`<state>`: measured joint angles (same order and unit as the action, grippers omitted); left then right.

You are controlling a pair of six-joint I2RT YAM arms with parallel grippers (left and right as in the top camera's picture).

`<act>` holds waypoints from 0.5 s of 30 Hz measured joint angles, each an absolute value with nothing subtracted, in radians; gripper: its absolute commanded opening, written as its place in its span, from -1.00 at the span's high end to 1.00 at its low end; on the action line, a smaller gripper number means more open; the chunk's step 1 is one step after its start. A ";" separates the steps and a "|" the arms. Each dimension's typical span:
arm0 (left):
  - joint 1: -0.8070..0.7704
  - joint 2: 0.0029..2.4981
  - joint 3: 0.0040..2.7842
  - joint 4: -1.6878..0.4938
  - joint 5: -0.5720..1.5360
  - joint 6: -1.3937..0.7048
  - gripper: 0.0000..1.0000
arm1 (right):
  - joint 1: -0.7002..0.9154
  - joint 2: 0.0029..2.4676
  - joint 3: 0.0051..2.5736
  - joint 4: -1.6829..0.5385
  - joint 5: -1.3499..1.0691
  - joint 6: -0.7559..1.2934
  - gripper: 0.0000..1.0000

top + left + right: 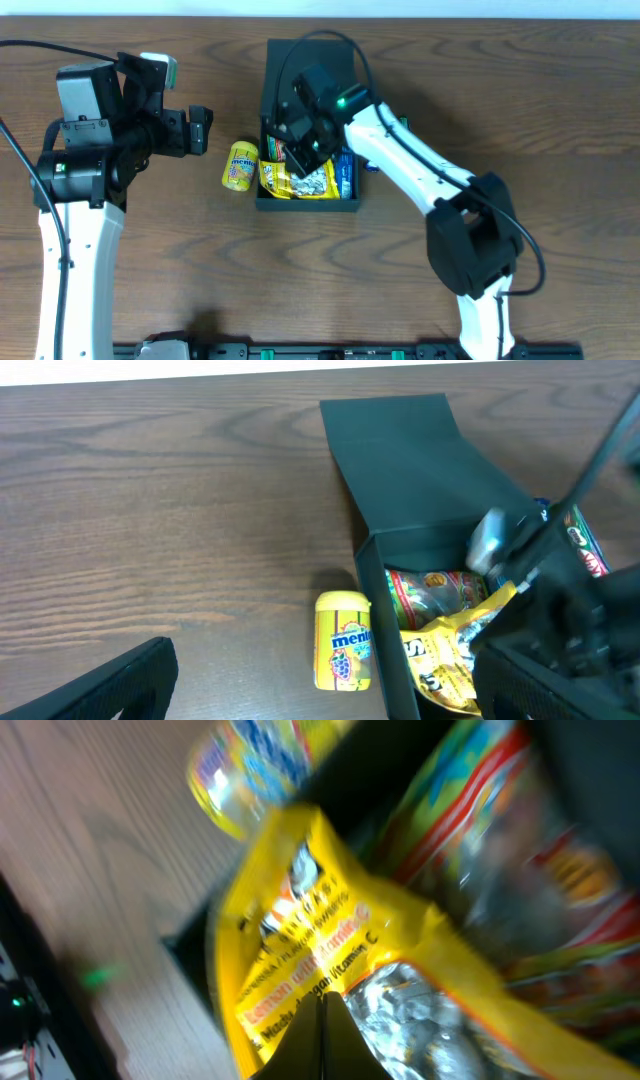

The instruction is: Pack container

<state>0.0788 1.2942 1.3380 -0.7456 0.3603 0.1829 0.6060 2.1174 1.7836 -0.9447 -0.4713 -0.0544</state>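
The yellow packet's end [271,183] is riding up the container's side [261,177] near the Mentos tub, so the robot's right gripper should push the packet's end down before the tub goes in.
The dark teal container [305,206] stands mid-table with its flap lid [312,62] open toward the back; it also shows in the left wrist view [410,470]. Inside lie a yellow snack packet [298,183], a blue packet [346,172] and a red-green packet [430,588]. My right gripper [300,150] is inside the container, its fingers [322,1015] shut together and resting against the yellow packet [300,920]. My left gripper [200,130] is open and empty, left of the container [330,695].
A yellow Mentos tub [240,165] lies on the wooden table just left of the container, and shows in the left wrist view [343,640]. The right arm's cable arcs over the open lid.
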 measured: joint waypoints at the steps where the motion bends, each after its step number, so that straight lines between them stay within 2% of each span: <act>1: 0.079 1.294 1.338 -0.745 0.360 0.183 -0.90 | 0.600 2.104 1.795 -0.949 -0.467 -0.060 0.97; 9: 0.079 1.294 1.338 -0.746 0.360 0.183 -0.90 | 0.587 2.041 1.750 -0.999 -0.445 -0.105 0.97; 15: 0.079 1.294 1.338 -0.746 0.360 0.183 -0.91 | 0.591 2.045 1.562 -0.856 -0.463 -0.117 0.98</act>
